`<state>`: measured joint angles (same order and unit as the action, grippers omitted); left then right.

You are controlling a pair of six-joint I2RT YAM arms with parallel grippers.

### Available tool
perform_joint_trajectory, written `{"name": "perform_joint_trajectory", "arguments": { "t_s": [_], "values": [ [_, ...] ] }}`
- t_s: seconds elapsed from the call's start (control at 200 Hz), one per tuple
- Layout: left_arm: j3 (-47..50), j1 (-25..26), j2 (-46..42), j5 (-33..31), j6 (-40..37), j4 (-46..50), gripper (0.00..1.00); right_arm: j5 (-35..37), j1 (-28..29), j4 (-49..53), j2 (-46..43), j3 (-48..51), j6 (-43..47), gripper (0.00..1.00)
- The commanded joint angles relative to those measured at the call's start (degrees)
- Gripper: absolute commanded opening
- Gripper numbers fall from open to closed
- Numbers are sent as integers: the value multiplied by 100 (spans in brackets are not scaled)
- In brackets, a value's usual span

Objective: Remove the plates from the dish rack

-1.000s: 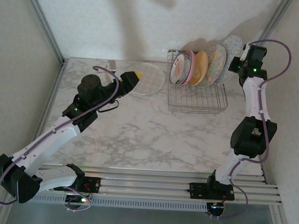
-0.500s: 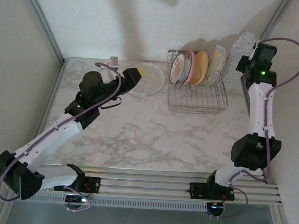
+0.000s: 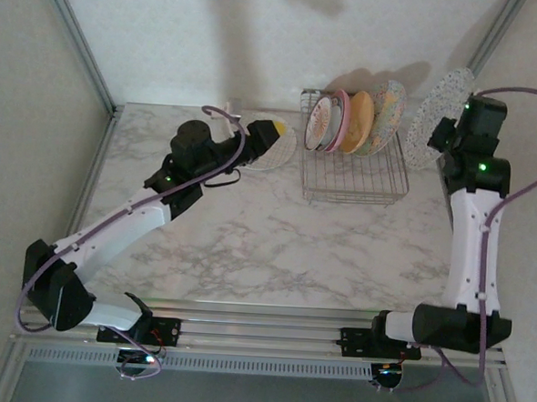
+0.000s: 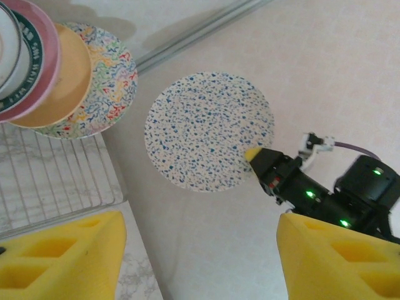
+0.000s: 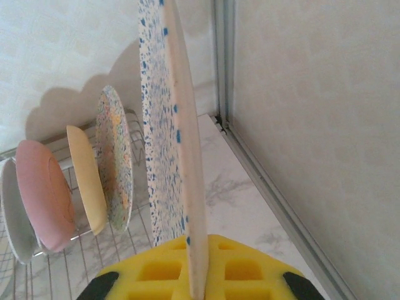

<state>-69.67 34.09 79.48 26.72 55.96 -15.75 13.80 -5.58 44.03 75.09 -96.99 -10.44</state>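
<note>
The blue-speckled plate (image 4: pixel 244 147) has my right gripper on one side, and the plate's other side (image 4: pixel 154 144) is free, so my left gripper should keep going there and then close.
My right gripper (image 3: pixel 439 139) (image 5: pixel 200 275) is shut on the rim of a blue-speckled plate (image 3: pixel 438 111) (image 5: pixel 178 137) (image 4: pixel 209 131), held upright in the air to the right of the dish rack (image 3: pixel 352 174). In the rack stand a multicolour floral plate (image 3: pixel 388 110) (image 5: pixel 115 162), an orange-yellow plate (image 3: pixel 357 123) (image 5: pixel 87 181), a pink plate (image 3: pixel 337 119) (image 5: pixel 40 194) and a white dark-rimmed plate (image 3: pixel 318 122). My left gripper (image 3: pixel 271 131) (image 4: pixel 200 250) hangs open over the grid-patterned plate (image 3: pixel 282 151), which lies flat on the table left of the rack.
The marble table (image 3: pixel 248 236) ends at a metal frame rail (image 5: pixel 275 200) and wall close to the right of the held plate. The left arm (image 3: pixel 121 224) stretches diagonally across the table's left half.
The right gripper has lifted the blue-speckled plate up and to the right, out of the rack. The left gripper has moved right, over the grid-patterned plate, towards the rack.
</note>
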Motion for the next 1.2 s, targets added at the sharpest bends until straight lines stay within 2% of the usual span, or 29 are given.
{"name": "perform_joint_trajectory", "arguments": {
  "t_s": [0.0,0.16,0.345,0.425,0.791,0.956,1.191],
  "values": [
    [-305,158,287,244,135,-359,65,-38,26,-11,-566,30,-385,0],
    [-651,372,814,275,238,-257,67,-855,26,110,-1046,109,-870,0],
    [-875,584,1329,367,546,-359,68,-2323,23,-22,-1427,447,-1823,0],
    [-908,654,1486,404,723,-705,69,-2906,28,-228,-1552,682,-2283,0],
    [-1111,702,1906,470,929,-796,68,-4272,36,-1079,-1602,1341,-3516,0],
    [-1125,707,1990,482,1063,-937,61,-4519,59,-1155,-1526,1425,-3701,0],
    [-1096,704,2007,479,1160,-1053,40,-4731,136,-1207,-1467,1595,-3900,0]
  ]
}}
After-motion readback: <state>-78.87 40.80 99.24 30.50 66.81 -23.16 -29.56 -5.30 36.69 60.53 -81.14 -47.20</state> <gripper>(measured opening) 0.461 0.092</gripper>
